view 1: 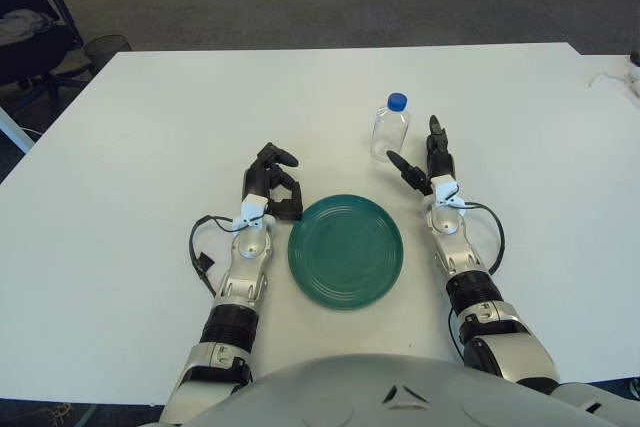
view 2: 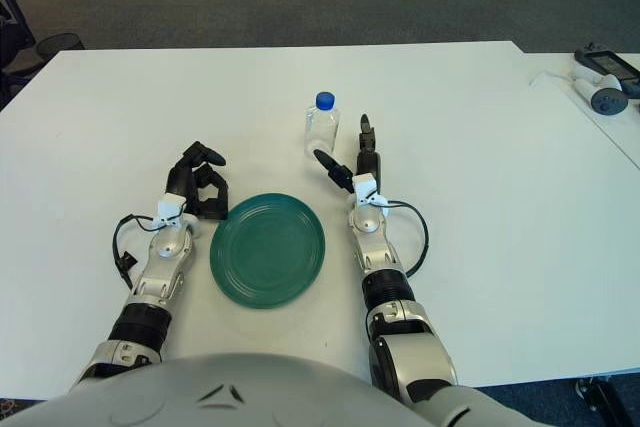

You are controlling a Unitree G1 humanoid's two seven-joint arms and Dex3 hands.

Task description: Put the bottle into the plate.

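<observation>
I expect that when I lay the clear plastic bottle down, its blue cap (view 1: 397, 102) will extend over the plate's rim, because the bottle is long for the green plate (view 1: 345, 252).
A clear plastic bottle (view 1: 390, 127) with a blue cap stands upright on the white table (view 1: 150, 127), beyond the right side of a round green plate (view 1: 346, 250). My right hand (view 1: 421, 159) is just right of and nearer than the bottle, fingers spread open, a small gap away from it. My left hand (view 1: 274, 183) shows at the plate's upper left edge, its fingers curled with nothing in them.
The table's far edge (view 1: 340, 47) runs behind the bottle. An office chair (view 1: 28, 32) and a mesh bin (view 1: 108, 47) stand off the far left corner. White devices with a cable (view 2: 600, 82) lie on a neighbouring surface at the right.
</observation>
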